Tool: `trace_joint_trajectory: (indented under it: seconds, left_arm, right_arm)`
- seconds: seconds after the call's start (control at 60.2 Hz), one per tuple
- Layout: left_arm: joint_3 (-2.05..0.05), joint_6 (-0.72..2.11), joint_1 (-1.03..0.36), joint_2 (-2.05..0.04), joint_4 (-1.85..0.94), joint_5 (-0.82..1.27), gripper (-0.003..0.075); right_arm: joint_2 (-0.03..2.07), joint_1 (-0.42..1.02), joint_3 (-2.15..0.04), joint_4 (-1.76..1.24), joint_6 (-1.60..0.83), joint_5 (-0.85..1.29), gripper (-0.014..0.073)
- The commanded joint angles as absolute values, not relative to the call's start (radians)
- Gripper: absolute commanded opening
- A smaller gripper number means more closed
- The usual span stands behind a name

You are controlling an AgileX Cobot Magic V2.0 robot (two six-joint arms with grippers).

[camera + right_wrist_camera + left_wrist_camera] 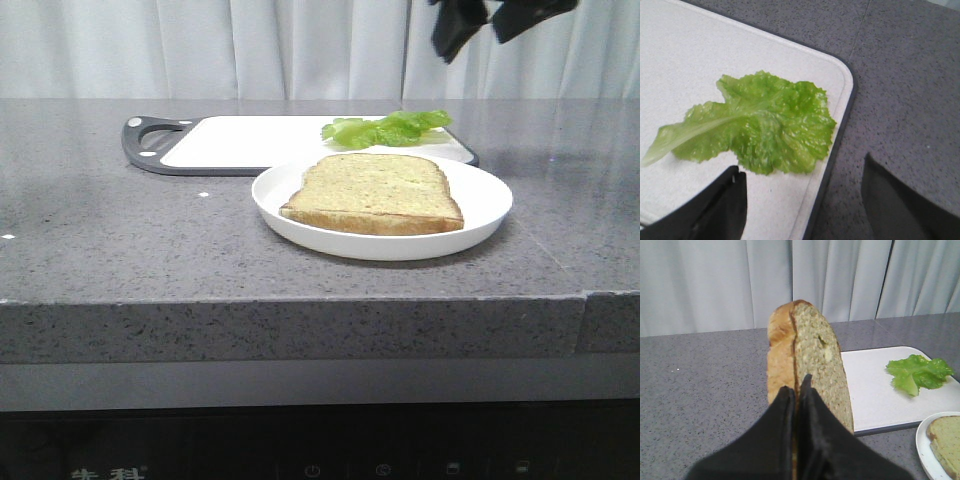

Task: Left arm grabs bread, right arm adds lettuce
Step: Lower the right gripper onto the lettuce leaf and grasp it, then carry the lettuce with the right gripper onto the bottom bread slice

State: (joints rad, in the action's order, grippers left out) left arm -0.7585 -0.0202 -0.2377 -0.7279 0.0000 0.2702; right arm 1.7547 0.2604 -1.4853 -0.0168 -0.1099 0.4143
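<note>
I should keep the bread in my left gripper back, because the lettuce (385,130) is on the cutting board. The bread should wait until my right gripper puts the lettuce on the plate's slice (376,192).
The bread (815,355), a thick tan slice with a brown crust and a small dent near its domed edge, stands on edge in the left wrist view. My left gripper (797,385) is shut on its lower part; neither shows in the front view. The lettuce (390,128) (765,125) (917,372) lies flat near the right corner of the white cutting board (240,140). Above it hangs my right gripper (492,25) (802,167), open and empty, one finger over the board and the other over the counter beside it.
A white plate (480,215) (922,440) in front of the board holds another, flatter slice of bread (375,190) (945,440). The board's dark handle (150,140) points left. The grey stone counter (100,230) ends at a front edge; white curtains hang behind.
</note>
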Motion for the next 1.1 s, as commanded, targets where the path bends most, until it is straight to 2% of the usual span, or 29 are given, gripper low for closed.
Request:
trace_joint_trajectory:
  seconds: [0.0,0.133,0.266,0.548,0.614,0.78,0.83,0.913,1.079]
  left_arm:
    - [-0.785,-0.029,-0.236,-0.721,-0.015,0.187,-0.0021]
    - [-0.785,-0.029,-0.236,-0.721,-0.019,0.187,-0.0021]
    - [-0.785,-0.029,-0.236,-0.721,-0.035,0.198,-0.0021]
    - [-0.785,-0.029,-0.236,-0.721,-0.039,0.206,-0.0021]
    - [-0.785,-0.029,-0.236,-0.721,-0.039,0.213,-0.0021]
    - [-0.785,-0.029,-0.236,-0.721,-0.041,0.220,-0.0021]
    - [-0.785,-0.029,-0.236,-0.721,-0.041,0.220,-0.0021]
    - [-0.785,-0.029,-0.236,-0.721,-0.042,0.220,-0.0021]
    - [-0.785,-0.029,-0.236,-0.721,-0.042,0.220,-0.0021]
  right_arm:
    - [1.797,0.266,-1.641,-0.008,-0.145,0.434,0.0505]
    - [1.909,0.282,-1.785,-0.008,-0.195,0.548,0.0498]
    - [1.974,0.307,-1.871,-0.014,-0.219,0.608,0.0434]
    - [2.046,0.306,-1.898,-0.014,-0.219,0.619,0.0409]
    - [2.051,0.303,-1.899,-0.014,-0.219,0.619,0.0349]
    - [2.047,0.303,-1.900,-0.014,-0.219,0.609,0.0124]
    - [2.046,0.303,-1.900,-0.014,-0.219,0.609,0.0086]
    - [2.042,0.303,-1.901,-0.015,-0.218,0.611,0.0052]
    - [2.011,0.303,-1.901,-0.038,-0.218,0.612,0.0055]
